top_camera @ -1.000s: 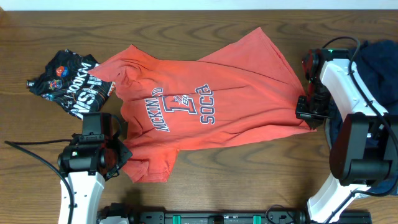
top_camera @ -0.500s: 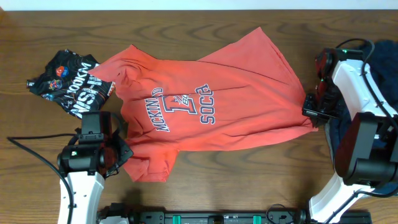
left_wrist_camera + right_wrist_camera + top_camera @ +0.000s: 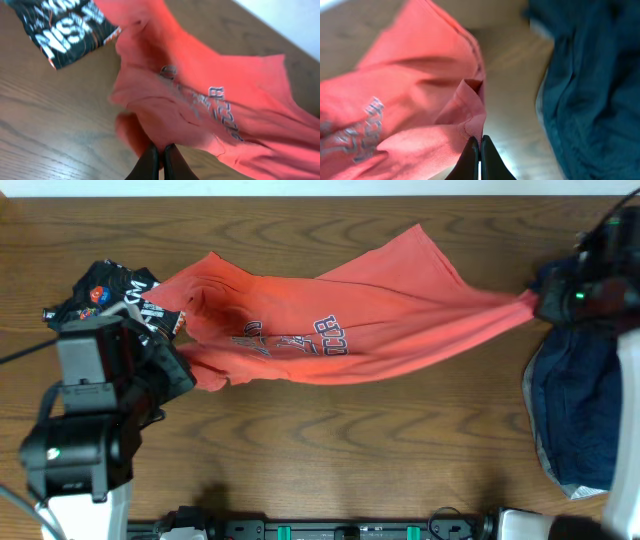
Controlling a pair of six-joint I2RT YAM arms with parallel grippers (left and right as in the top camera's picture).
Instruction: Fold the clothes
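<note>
The coral-red T-shirt is bunched up by my left gripper, its lettering crumpled, so both grippers should raise it high and swing it flat before I fold it.
The coral-red T-shirt with navy-and-white lettering is lifted and stretched across the table between both arms. My left gripper is shut on its left edge, and the shirt hangs away from the jaws. My right gripper is shut on its right hem, and the shirt trails off to the left. In the overhead view the left gripper is at the shirt's left end and the right gripper at its right tip. A black printed shirt lies at far left, also in the left wrist view.
A navy pile of clothes lies at the right table edge and also shows in the right wrist view. The brown wooden table shows in front of the shirt.
Both grippers have risen with the shirt's edges. The shirt, flat on the table before, is now pulled up and taut, its lower half lifted off the table. The right arm moved right and back.
</note>
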